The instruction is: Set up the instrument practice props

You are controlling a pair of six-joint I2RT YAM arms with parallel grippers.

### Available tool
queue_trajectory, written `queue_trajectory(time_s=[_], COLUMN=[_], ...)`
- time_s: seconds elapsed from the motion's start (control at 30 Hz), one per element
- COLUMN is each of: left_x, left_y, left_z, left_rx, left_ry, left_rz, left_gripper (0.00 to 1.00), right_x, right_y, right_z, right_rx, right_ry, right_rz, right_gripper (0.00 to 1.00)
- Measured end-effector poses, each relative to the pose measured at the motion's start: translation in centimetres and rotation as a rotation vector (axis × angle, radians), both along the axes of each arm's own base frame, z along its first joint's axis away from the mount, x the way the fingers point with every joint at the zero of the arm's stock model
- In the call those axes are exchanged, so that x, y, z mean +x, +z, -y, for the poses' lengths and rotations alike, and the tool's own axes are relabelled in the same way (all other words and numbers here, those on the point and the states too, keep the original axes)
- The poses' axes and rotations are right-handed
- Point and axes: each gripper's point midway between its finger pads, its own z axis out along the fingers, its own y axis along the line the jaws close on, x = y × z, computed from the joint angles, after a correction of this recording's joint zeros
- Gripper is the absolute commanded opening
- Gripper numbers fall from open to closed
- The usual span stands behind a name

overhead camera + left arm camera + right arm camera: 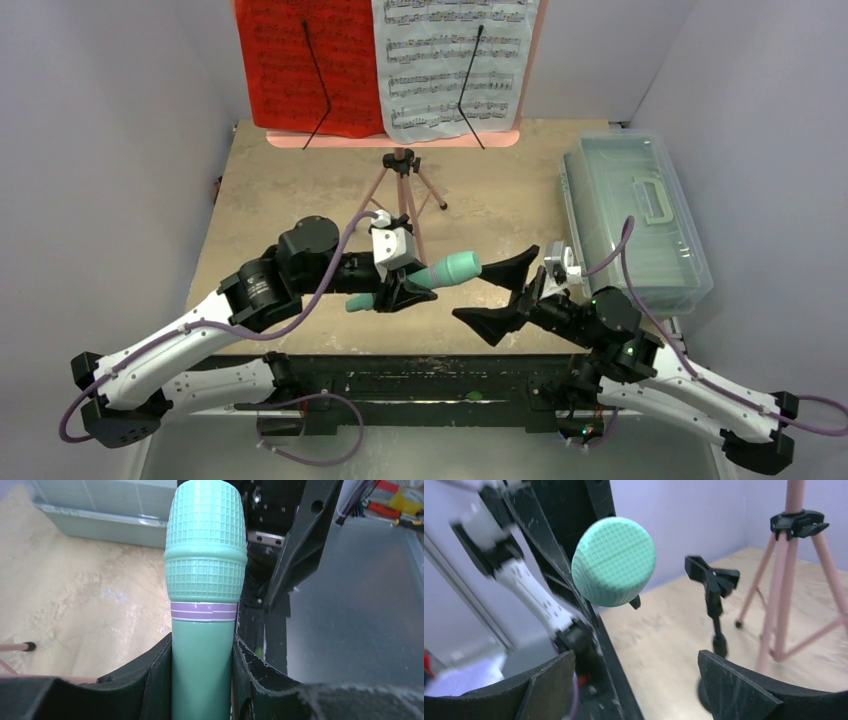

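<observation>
The level teal tube's ribbed end (458, 268) is toward my right gripper. Next, the tube (360, 302) needs to be turned upright in my left gripper before my right gripper reaches for the black stand with the round base.
My left gripper (408, 288) (202, 647) is shut on the shaft of the teal toy microphone (445, 270) (205, 555), held level above the table with its ribbed wide end pointing right. Just past that end, my right gripper (500, 295) (636, 660) stands wide open with nothing between its fingers; the microphone's round end face (614, 562) floats ahead of it. The pink tripod music stand (400, 190) (786, 580) stands at the back, carrying a red page (310, 65) and a white page (455, 60). The small black round-base stand (714, 605) stands upright beside the tripod.
A clear plastic lidded box (635, 215) lies along the right side of the wooden tabletop (290, 190). The tripod's legs (430, 195) spread behind the left gripper. Grey walls enclose the table on three sides.
</observation>
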Motion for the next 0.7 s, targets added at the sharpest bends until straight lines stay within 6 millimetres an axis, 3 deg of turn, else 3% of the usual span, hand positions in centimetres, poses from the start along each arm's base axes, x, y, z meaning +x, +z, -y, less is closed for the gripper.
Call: queue_trajectory(time_s=[0.17, 0.33, 0.5, 0.53, 0.6, 0.63, 0.7], left_x=[0.9, 1.4, 1.3, 1.3, 1.1, 1.1, 1.1], left_y=[2.1, 2.2, 2.5, 2.8, 3.4, 3.6, 3.9], left_z=[0.4, 0.7, 0.9, 0.9, 0.7, 0.5, 0.3], left_rx=[-0.114, -0.149, -0.181, -0.191, -0.21, -0.217, -0.228], left_ry=[0.059, 0.087, 0.088, 0.089, 0.087, 0.089, 0.101], left_rz=[0.016, 0.003, -0.011, -0.011, -0.007, -0.007, -0.013], left_gripper=[0.0, 0.0, 0.0, 0.0, 0.0, 0.0, 0.2], right_x=[0.6, 0.9, 1.7, 1.8, 2.1, 2.2, 2.5], right_y=[3.1, 6.3, 8.6, 8.9, 9.5, 9.7, 10.0], right_z=[-2.0, -3.0, -3.1, -3.2, -3.5, -3.6, -3.8], right_rx=[0.253, 0.396, 0.488, 0.496, 0.511, 0.514, 0.516], right_ry=[0.025, 0.056, 0.04, 0.038, 0.032, 0.03, 0.025], right_rz=[-0.121, -0.18, -0.209, -0.21, -0.209, -0.201, -0.182], right_gripper=[0.86, 0.78, 0.51, 0.41, 0.08, 0.0, 0.0])
